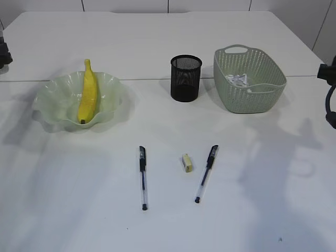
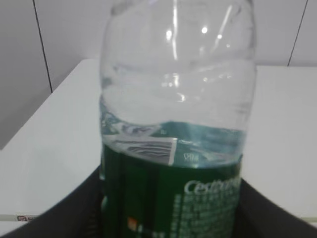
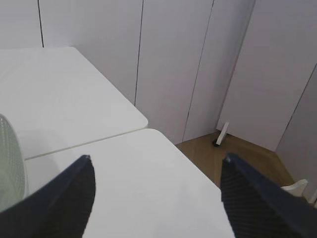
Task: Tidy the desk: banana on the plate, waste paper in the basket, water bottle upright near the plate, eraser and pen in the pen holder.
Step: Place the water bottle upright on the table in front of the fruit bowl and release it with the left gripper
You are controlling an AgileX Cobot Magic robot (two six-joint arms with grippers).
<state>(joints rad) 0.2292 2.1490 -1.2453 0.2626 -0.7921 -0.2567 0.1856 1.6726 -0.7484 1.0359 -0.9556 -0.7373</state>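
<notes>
The robot's left gripper is holding the water bottle too far away from the green plate, so the robot should move the bottle back beside the plate before putting it down.
In the left wrist view my left gripper is shut on the water bottle, a clear bottle with a green label that stands upright between the jaws. The bottle is out of the exterior view. My right gripper is open and empty above the table's right corner. The banana lies on the pale green plate. Waste paper is in the green basket. Two pens and the eraser lie on the table in front of the black mesh pen holder.
Only a bit of each arm shows at the exterior view's edges, left and right. The basket's rim shows at the left of the right wrist view. Beyond the table corner there is wooden floor.
</notes>
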